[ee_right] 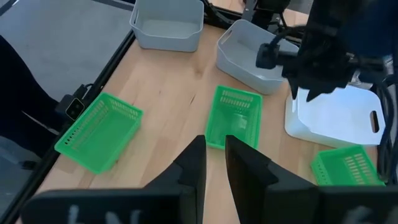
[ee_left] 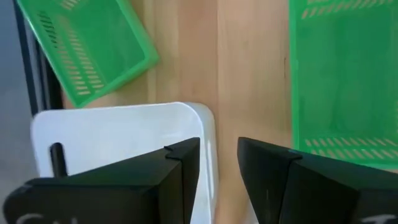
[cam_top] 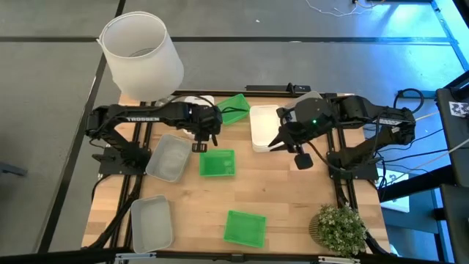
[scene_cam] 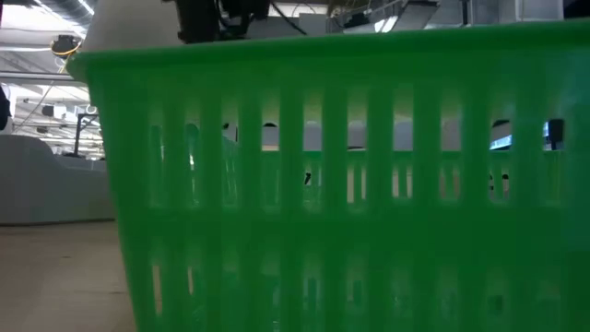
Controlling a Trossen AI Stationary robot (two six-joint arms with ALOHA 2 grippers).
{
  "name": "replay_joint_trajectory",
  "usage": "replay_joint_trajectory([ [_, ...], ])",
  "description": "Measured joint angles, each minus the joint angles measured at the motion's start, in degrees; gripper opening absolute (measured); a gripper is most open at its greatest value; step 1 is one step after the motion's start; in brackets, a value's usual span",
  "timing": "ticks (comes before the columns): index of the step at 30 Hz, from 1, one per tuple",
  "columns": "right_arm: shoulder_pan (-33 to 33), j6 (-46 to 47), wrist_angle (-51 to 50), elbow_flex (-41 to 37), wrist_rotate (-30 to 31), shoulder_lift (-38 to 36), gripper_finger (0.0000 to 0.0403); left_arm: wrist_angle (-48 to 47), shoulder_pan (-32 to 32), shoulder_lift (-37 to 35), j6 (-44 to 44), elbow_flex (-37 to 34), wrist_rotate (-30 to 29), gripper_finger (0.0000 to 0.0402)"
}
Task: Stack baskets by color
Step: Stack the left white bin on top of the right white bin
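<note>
The white basket (cam_top: 199, 100) will fit down inside the white stack's open top (cam_top: 264, 126) when I carry it over and lower it, because that top matches the basket's rounded shape.
My left gripper (ee_left: 219, 177) is open and points down over a white basket (ee_left: 118, 134) at the table's far left. One finger is above the basket's inside and the other is outside its side wall. This white basket (ee_right: 339, 118) also shows under the left arm in the right wrist view. My right gripper (ee_right: 215, 155) hangs above the table's middle right, open by a narrow gap with nothing in it. Three green baskets (cam_top: 218, 163) (cam_top: 245, 227) (cam_top: 234, 108), three grey baskets (cam_top: 168, 158) (cam_top: 152, 220) and a white stack (cam_top: 262, 128) rest on their bottoms. My left gripper has its fingers on either side of the white basket's side wall near a rounded corner (ee_left: 208, 134), coming from above. Whether a finger touches the wall, I cannot tell. The basket sits flat on the table.
A large white lampshade (cam_top: 139, 51) stands at the far left corner and a potted plant (cam_top: 341, 227) at the near right corner. The near green basket (scene_cam: 341, 184) fills the low view. Bare wood lies between the baskets in the table's middle (cam_top: 293, 198).
</note>
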Motion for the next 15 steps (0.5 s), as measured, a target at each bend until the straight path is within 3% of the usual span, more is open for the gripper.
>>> replay_joint_trajectory([
  [7, 0.0, -1.4, 0.0, 0.0, 0.0, 0.0, 0.0062, 6.0, 3.1, 0.0, -0.2, -6.1, 3.8, 0.0099],
  [15, 0.0, -1.4, -0.1, 0.0, 0.0, 0.0, 0.0062, 11.5, 5.3, 0.0, 1.3, -10.0, 4.0, 0.0101],
])
